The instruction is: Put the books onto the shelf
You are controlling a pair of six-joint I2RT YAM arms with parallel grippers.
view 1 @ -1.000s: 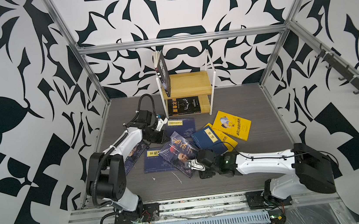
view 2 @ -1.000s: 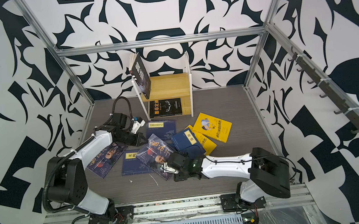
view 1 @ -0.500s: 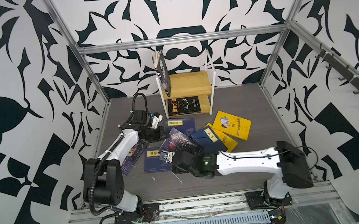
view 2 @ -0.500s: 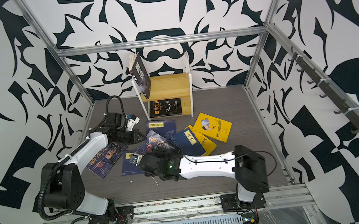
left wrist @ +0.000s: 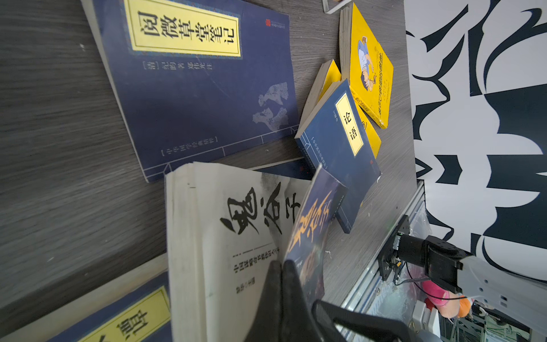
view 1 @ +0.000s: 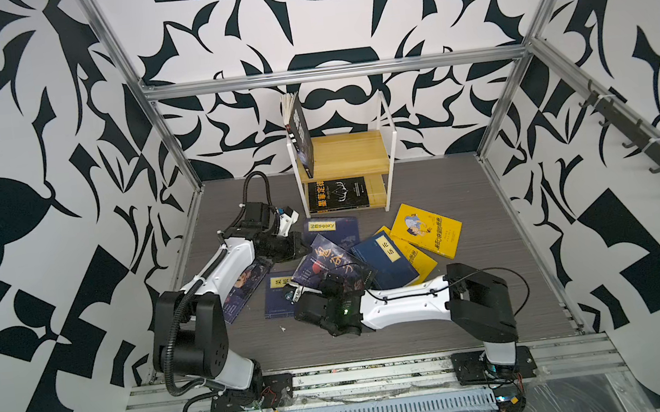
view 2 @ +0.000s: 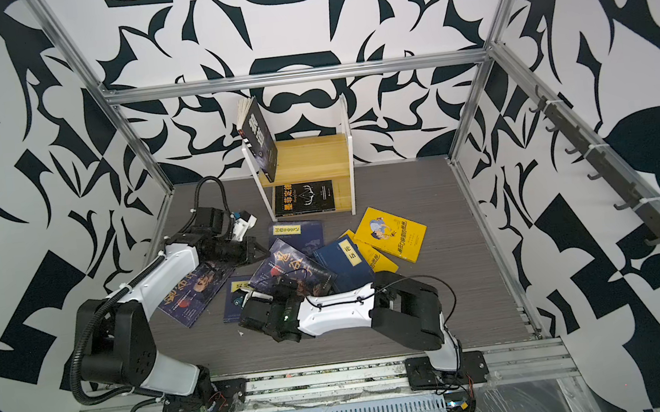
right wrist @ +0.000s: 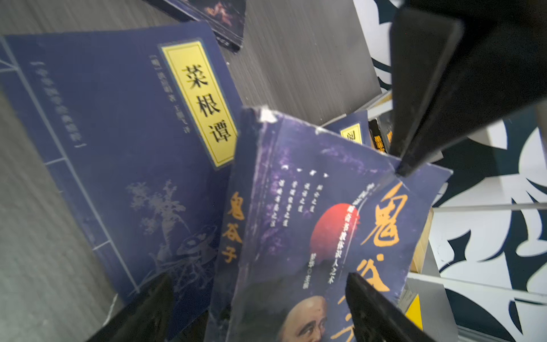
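Note:
The robot's left gripper is pinching only the portrait book's front cover [left wrist: 315,223], which is lifted off the white title page, so it should open and grab cover and page block [left wrist: 185,245] together.
The dark blue portrait book [view 1: 327,259] [view 2: 291,266] lies tilted on the other books in mid floor. My left gripper [view 1: 303,249] [left wrist: 282,266] is shut on the far corner of its front cover [left wrist: 313,225], which is lifted off the white title page [left wrist: 225,237]. My right gripper [view 1: 328,284] [right wrist: 259,278] is open at the book's near end, one finger on either side of the portrait [right wrist: 307,322]. The shelf [view 1: 350,154] [view 2: 310,157] stands at the back. One dark book [view 1: 301,137] leans upright on its top board and another [view 1: 337,193] lies on the lower board.
Navy books with yellow labels [view 1: 333,229] [view 1: 384,260] [view 1: 279,296] and two yellow books [view 1: 427,230] [view 1: 420,262] lie scattered around the portrait book. Another dark book [view 1: 241,287] lies under my left forearm. Patterned walls with metal posts enclose the floor.
My right arm has swung left, from the right of the portrait book to its near end, and the jaws now straddle it. The left gripper has kept its grip on the cover.

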